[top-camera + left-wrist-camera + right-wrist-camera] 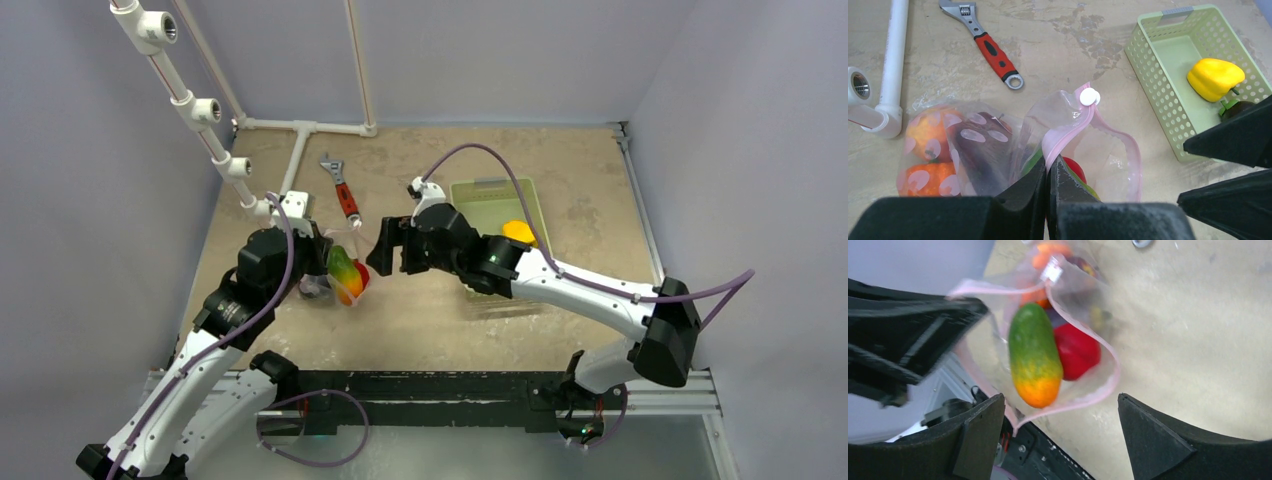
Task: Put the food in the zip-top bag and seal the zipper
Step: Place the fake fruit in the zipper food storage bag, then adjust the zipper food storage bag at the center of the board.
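My gripper will make the green-to-orange fruit [345, 271] slide deeper when I lift the gaping pink zipper strip [1083, 401], because the fruit is just inside the zipper strip.
The clear zip-top bag [998, 140] lies at the table's left, its pink zipper strip [1068, 132] gaping open. My left gripper [1048, 172] is shut on the zipper strip and holds the mouth up. Inside the bag sit a purple eggplant [980, 145], an orange pumpkin-like piece [925, 180], a red bell pepper [1078, 350] and a green-to-orange fruit [1034, 355]. My right gripper [1060, 432] is open and empty just right of the bag mouth, also seen in the top view [392, 247]. A yellow pepper [1214, 78] and a dark round piece [1235, 106] lie in the basket.
The pale green mesh basket [1153, 60] stands at the right. A red-handled wrench [990, 47] lies behind the bag. White PVC pipework [890, 65] runs along the left and back. Grey walls enclose the table.
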`<state>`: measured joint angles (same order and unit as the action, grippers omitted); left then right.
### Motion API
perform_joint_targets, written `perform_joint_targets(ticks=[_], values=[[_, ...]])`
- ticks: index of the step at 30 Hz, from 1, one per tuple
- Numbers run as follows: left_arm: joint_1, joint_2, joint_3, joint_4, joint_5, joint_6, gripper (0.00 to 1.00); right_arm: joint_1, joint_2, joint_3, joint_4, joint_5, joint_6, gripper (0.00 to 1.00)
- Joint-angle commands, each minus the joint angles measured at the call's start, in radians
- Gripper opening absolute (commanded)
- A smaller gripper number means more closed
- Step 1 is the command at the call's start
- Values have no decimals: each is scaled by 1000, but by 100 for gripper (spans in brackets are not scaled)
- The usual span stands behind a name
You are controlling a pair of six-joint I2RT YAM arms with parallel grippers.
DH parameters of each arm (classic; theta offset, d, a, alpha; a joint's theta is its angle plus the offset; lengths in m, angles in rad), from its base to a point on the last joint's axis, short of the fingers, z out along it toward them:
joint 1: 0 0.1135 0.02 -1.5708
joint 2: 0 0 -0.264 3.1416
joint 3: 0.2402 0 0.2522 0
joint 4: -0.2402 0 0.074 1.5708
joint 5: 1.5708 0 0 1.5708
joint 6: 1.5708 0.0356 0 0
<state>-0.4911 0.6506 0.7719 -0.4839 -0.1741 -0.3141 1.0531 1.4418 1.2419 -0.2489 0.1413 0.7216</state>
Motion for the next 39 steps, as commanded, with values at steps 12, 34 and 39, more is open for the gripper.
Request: perform_joint_targets(ticks=[12,34,39], values=[[0,-5,2,38,8,-5,0,1,90,-94,56,51,289,73],[0,-16,2,36,8,-5,0,1,197,-22,111,75,374,23],[0,-47,5,35,11,-6,0,1,175,-25,132,61,346,0]])
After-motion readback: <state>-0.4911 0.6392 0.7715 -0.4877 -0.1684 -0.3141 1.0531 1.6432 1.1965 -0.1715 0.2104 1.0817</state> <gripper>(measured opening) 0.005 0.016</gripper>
